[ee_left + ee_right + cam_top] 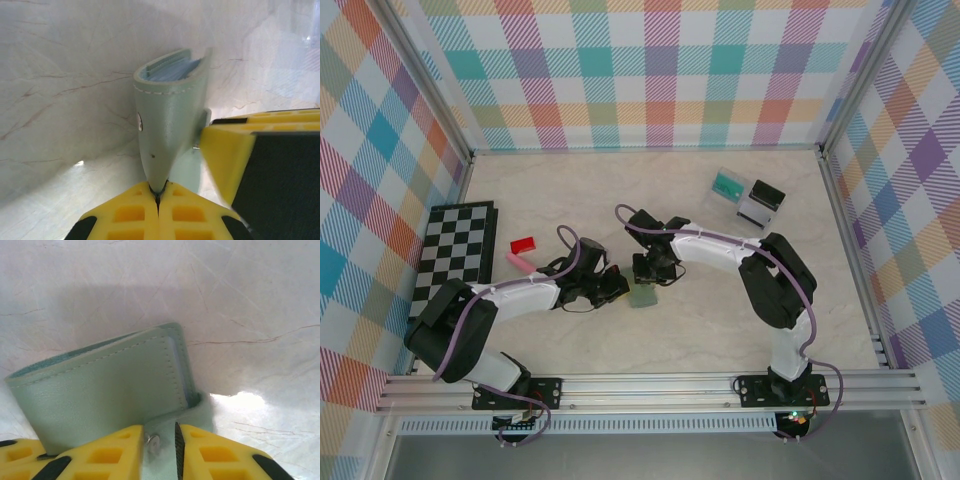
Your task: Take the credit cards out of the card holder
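The folded card holder's lower corner (pixel 159 174) is pinched in my left gripper, which keeps the card holder's covers together. Next, the gripper should open, move left and outward and help spread the covers (pixel 200 67) flat first.
The pale grey-teal card holder (pixel 642 295) stands folded on the table between my two grippers. My left gripper (pixel 158 194) is shut on its lower corner, and the holder (pixel 170 120) rises from the fingers with pale blue layers showing in its open top. The right gripper (pixel 160 442) is closed on the holder's tab strap (pixel 165 430), whose metal snap touches the left finger. The holder's stitched panel (pixel 105 395) fills the space above those fingers. A red card (pixel 524 245) and a pink stick-like object (pixel 518 261) lie flat on the table to the left.
A black-and-white chequered board (pixel 455 255) lies at the left edge. At the back right stands a clear plastic tray (pixel 752 197) holding teal and dark items. The right gripper's yellow finger (pixel 225 155) sits close beside the holder. Chequered walls close in the table.
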### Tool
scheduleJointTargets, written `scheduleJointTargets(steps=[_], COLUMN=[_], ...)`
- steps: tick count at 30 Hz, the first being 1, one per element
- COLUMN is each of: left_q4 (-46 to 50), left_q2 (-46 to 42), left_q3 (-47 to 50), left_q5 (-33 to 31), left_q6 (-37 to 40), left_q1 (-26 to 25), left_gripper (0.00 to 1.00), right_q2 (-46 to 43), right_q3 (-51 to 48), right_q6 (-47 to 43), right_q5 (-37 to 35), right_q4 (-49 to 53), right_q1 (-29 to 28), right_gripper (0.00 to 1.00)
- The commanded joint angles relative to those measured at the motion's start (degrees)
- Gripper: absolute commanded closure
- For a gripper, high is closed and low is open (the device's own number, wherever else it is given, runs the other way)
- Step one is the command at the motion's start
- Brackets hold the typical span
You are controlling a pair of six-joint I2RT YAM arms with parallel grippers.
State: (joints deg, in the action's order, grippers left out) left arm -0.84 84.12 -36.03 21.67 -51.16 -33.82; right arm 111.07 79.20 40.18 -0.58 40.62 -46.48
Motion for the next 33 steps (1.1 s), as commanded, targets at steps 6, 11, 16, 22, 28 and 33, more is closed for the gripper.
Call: scheduleJointTargets(steps=[6,11,16,22,28,33], left_q4=[4.0,7.5,11.4,19.6,25.3,26.5], left_q2=[-1.5,-1.6,-3.7,-7.3,-9.9,-10.6], left_q3=[0.3,-1.7,-3.7,-7.2,-10.1,-11.2], left_q5=[-3.0,-3.6,-6.9,-14.0,-21.3,-21.9], left_q6=[-0.3,0.0,0.8,3.1,3.3,2.9], left_q1=[0.7,0.8,1.2,3.1,4.4,6.9], left_gripper=[1.00,0.90,0.41,0.14,0.00,0.00], right_q2=[-0.7,-2.9,-2.0,-2.6,-2.4,-4.9], right_q3=[-1.3,-2.8,-2.7,-3.3,-2.7,-1.4], right_q6=[2.8,-0.5,-2.7,-5.5,-7.6,-9.4], right_q5=[-7.0,-1.5,3.6,5.4,4.7,1.5], right_q4=[7.2,1.5,-2.0,-4.0,-4.6,-1.6], right_q1=[2.3,2.4,2.7,3.2,3.2,3.2], right_gripper=[0.77,0.70,0.67,0.69,0.79,0.93])
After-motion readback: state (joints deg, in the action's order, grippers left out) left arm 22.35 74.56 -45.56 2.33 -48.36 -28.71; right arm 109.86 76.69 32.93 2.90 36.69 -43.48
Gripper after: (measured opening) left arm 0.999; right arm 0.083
